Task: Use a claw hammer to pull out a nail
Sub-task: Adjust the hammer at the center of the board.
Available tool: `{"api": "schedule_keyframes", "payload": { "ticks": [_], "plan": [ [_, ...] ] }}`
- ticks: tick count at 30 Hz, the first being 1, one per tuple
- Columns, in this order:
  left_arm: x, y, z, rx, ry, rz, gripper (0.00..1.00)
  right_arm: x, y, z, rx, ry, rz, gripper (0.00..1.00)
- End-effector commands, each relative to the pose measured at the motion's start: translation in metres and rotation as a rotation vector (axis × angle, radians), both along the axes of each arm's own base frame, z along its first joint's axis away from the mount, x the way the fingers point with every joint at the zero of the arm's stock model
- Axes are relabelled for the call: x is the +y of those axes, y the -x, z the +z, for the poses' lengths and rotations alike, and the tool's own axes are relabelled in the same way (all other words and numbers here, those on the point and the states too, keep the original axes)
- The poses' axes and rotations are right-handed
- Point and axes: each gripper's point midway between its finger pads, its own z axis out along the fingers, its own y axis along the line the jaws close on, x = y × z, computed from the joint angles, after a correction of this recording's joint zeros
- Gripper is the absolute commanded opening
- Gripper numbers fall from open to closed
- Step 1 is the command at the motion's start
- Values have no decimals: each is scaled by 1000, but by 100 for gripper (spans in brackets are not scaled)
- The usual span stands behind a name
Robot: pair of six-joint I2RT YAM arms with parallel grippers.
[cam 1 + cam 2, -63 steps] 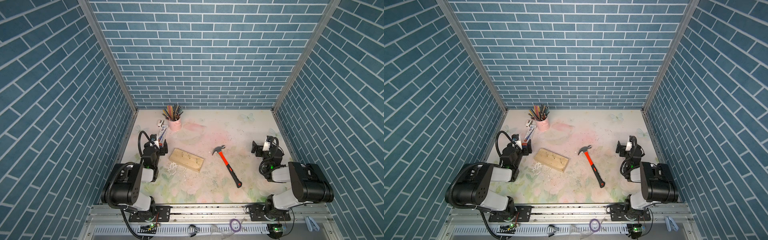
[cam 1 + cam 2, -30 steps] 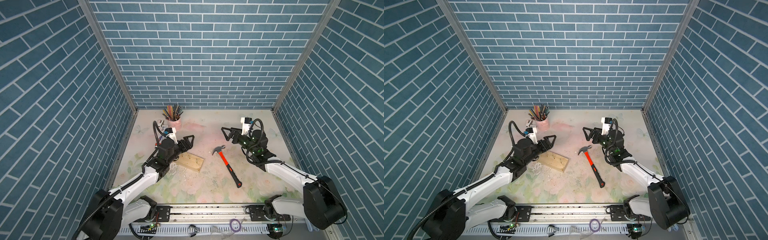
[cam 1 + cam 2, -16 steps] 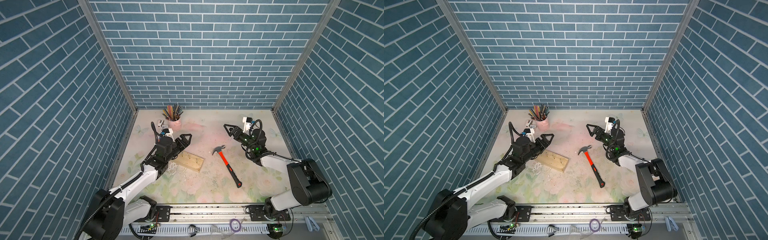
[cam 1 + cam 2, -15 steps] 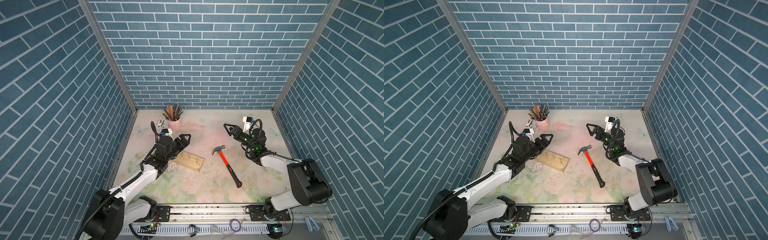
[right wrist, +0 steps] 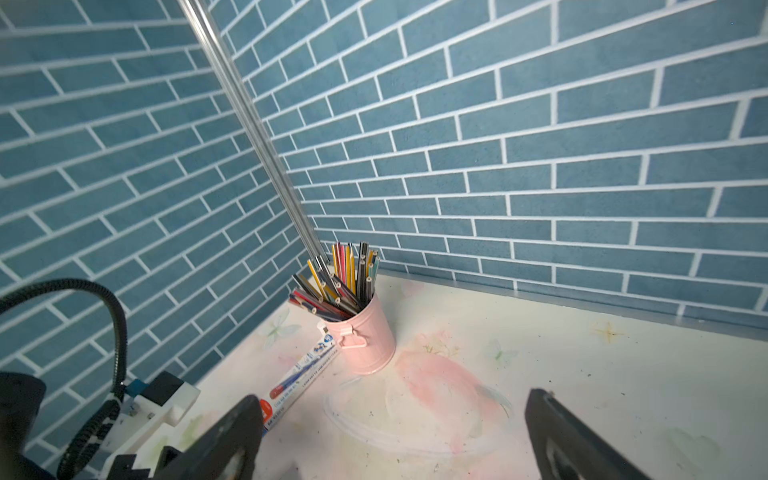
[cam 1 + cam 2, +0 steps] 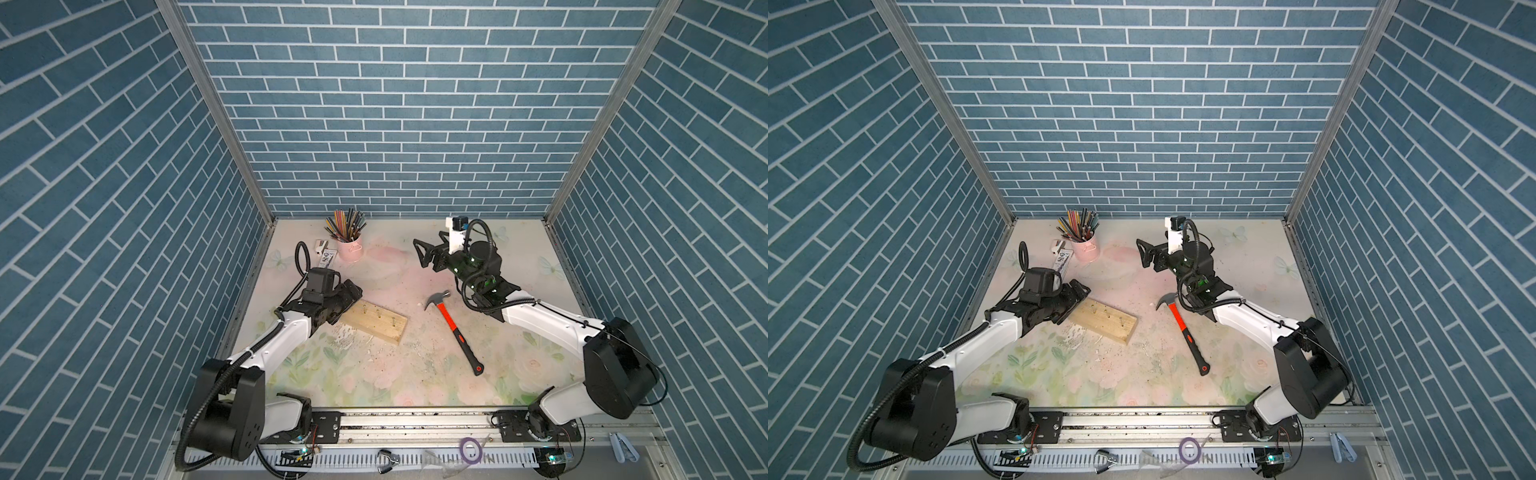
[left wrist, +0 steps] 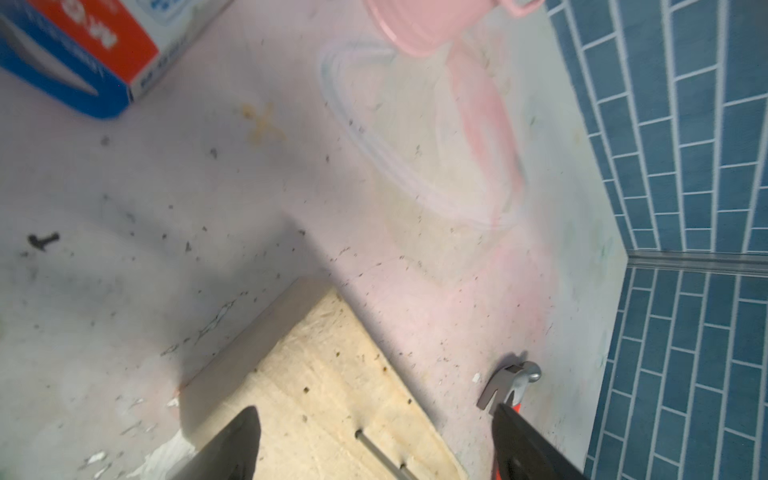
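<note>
The hammer's black handle end point(image 6: 476, 366) points at a slant to the front, so my right gripper should turn the hammer's handle around while my left gripper leaves the block and goes to the hammer's head point(image 6: 437, 298).
The claw hammer point(image 6: 451, 329) point(image 6: 1180, 322) lies flat on the mat right of centre, grey head toward the back, black handle end toward the front. Left of it lies a pale wooden block point(image 6: 380, 328) point(image 6: 1111, 326) with three nails standing in a row; one nail point(image 7: 374, 449) shows in the left wrist view, with the hammer head point(image 7: 511, 380) beyond. My left gripper point(image 6: 351, 291) point(image 6: 1077, 293) point(image 7: 374, 409) hangs open over the block's left end. My right gripper point(image 6: 424, 253) point(image 6: 1144, 253) point(image 5: 390, 397) is open and empty, raised behind the hammer head, pointing left.
A pink bucket of pencils point(image 6: 349, 251) point(image 5: 368, 338) stands at the back left, with a blue-and-white box point(image 6: 328, 259) point(image 7: 75, 54) beside it. Wood chips point(image 6: 345, 334) lie in front of the block. A small black screw point(image 7: 41, 241) lies on the mat. Tiled walls close three sides.
Both arms have come up from their folded rest. Over the last second my left gripper sank toward the block's left end, and my right gripper swung left and toward the back. The hammer has not moved.
</note>
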Motion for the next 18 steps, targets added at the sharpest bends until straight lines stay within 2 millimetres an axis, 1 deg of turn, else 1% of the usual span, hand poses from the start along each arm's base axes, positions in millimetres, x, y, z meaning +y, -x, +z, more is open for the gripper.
{"api": "schedule_keyframes", "payload": {
  "ticks": [1,5,9,11,15,18],
  "plan": [
    [-3,12,-15,91,31,0,88,25,7,-29,-20,154,96,96],
    [-4,14,-27,134,51,22,88,47,19,-44,-17,205,180,94],
    [-4,19,-34,186,53,42,88,56,26,-56,4,221,212,93],
    [0,23,-31,197,43,59,88,57,26,-60,17,225,213,92],
    [10,27,-18,192,-2,86,88,58,26,-67,35,226,212,92],
    [10,32,-17,213,-8,87,88,57,25,-68,36,227,204,92]
  ]
}}
